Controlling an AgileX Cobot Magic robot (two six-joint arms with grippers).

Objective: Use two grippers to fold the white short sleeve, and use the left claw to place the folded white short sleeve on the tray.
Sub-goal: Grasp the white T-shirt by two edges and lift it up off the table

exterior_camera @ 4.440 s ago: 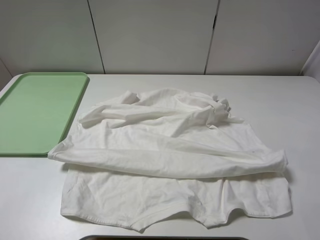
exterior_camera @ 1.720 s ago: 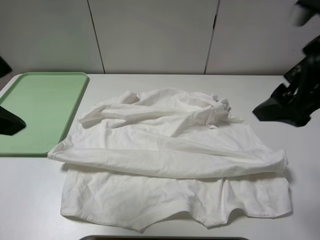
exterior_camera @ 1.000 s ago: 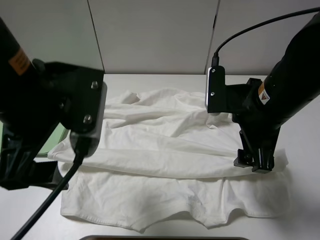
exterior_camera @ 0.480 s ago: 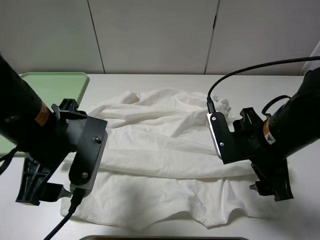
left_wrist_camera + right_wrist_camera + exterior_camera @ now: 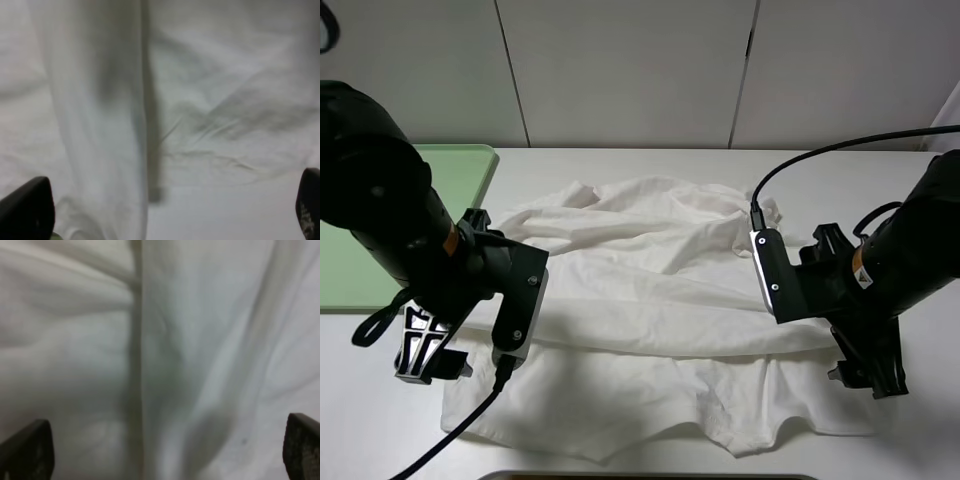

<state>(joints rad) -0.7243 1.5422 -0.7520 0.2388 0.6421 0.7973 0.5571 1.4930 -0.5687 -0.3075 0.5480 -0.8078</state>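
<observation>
My left gripper keeps moving in until the fold lies deep, then closes, because its open fingers are on both sides of the folded edge of the white short sleeve [image 5: 142, 135].
The white short sleeve [image 5: 660, 290] lies wrinkled and loosely doubled over in the middle of the table. My left gripper [image 5: 423, 355] hangs over the shirt's left edge and my right gripper [image 5: 868, 372] over its right edge, both low. In the left wrist view the gripper [image 5: 165, 210] is open wide, with white cloth [image 5: 210, 75] and a fold between the fingertips. In the right wrist view the gripper [image 5: 162, 450] is also open wide over the cloth [image 5: 190, 340]. Neither holds anything. The pale green tray [image 5: 470, 160] sits at the back left, mostly hidden by my left arm.
The white table [image 5: 880, 170] shows bare at the back right and along the front. A white panelled wall [image 5: 620, 70] stands behind it. A dark edge [image 5: 650, 477] shows at the very front of the table.
Both arms came into view from the sides and dropped low over the shirt's left and right edges. The shirt has barely shifted.
</observation>
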